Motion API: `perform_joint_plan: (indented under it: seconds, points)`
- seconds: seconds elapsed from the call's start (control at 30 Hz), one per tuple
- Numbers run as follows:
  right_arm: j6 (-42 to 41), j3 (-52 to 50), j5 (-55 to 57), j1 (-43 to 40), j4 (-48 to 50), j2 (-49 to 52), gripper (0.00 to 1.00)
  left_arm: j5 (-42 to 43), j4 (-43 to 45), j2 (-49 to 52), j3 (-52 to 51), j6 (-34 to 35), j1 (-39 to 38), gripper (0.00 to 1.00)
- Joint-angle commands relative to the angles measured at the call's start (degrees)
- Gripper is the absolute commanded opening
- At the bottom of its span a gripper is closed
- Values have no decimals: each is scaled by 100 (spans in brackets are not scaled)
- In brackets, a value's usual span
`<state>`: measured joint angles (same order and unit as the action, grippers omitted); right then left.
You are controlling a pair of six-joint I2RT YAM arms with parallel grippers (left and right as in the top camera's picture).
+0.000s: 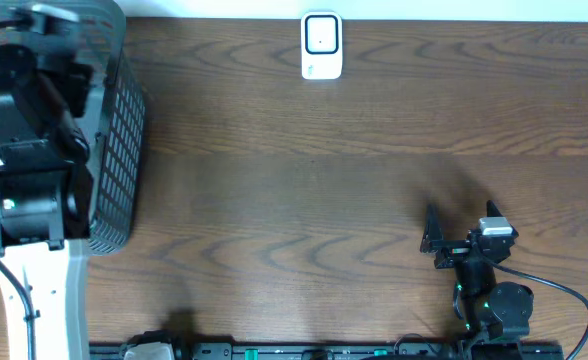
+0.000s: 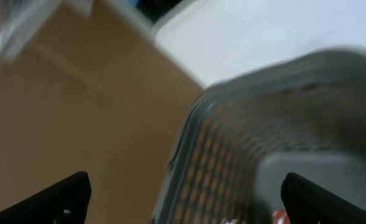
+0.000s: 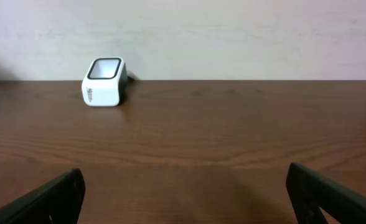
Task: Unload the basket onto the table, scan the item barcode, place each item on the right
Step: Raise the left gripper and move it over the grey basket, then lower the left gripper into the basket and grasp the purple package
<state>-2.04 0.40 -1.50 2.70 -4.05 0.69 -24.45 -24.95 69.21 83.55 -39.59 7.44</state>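
Note:
The packets lie near me while my open left gripper is above the basket's far end point(image 1: 92, 32), so next I pull back and reach down for the purple packet point(image 2: 233, 221).
The white barcode scanner point(image 1: 321, 45) stands at the table's far edge, and also shows as the scanner point(image 3: 104, 82) at the upper left of the right wrist view. My left arm point(image 1: 24, 150) hangs over the grey mesh basket point(image 1: 119, 150) at the far left. My left gripper point(image 2: 184, 199) is open above the basket's rim point(image 2: 264, 81), and the view is blurred. A red-and-white scrap point(image 2: 279, 216) shows low inside the basket; the item itself cannot be made out. My right gripper point(image 1: 461, 222) rests open and empty at the near right, as the right gripper point(image 3: 186, 193) also shows in its wrist view.
The dark wooden table point(image 1: 304, 190) stretches between the basket and my right arm. A black rail point(image 1: 324, 351) runs along the front edge. A pale wall point(image 3: 233, 37) stands behind the scanner. The table lies beside the basket.

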Motion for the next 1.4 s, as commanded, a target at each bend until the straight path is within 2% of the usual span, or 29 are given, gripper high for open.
perform_joint_plan:
  seconds: [0.0,0.03,0.13,0.23,0.43,0.8,0.9,1.03,1.17,1.37]
  points:
    - [85,-9,31,-42,-24,-31,99,-317,-293,103,363,699,404,98]
    - [85,-9,31,-42,-24,-31,99,201,-568,177,511,914,699,98]
    - [85,-9,31,-42,-24,-31,99,861,-748,289,636,1451,1126,98]
    - [85,-9,31,-42,-24,-31,99,1467,-804,417,660,1709,1423,98]
    - [85,-9,31,-42,-24,-31,99,2538,-1150,603,654,1287,1491,98]
    - [85,-9,31,-42,-24,-31,99,2527,-981,603,654,1294,1480,98]
    - [85,-9,31,-42,-24,-31,99,2494,-1005,721,654,1718,1609,97]
    - [85,-9,31,-42,-24,-31,99,2557,-1244,1309,885,2817,1987,98]
    - [85,-9,31,-42,-24,-31,99,2741,-1958,2138,1720,2850,2166,98]
    - [85,-9,31,-42,-24,-31,99,2413,-2096,2710,2094,2813,2197,98]
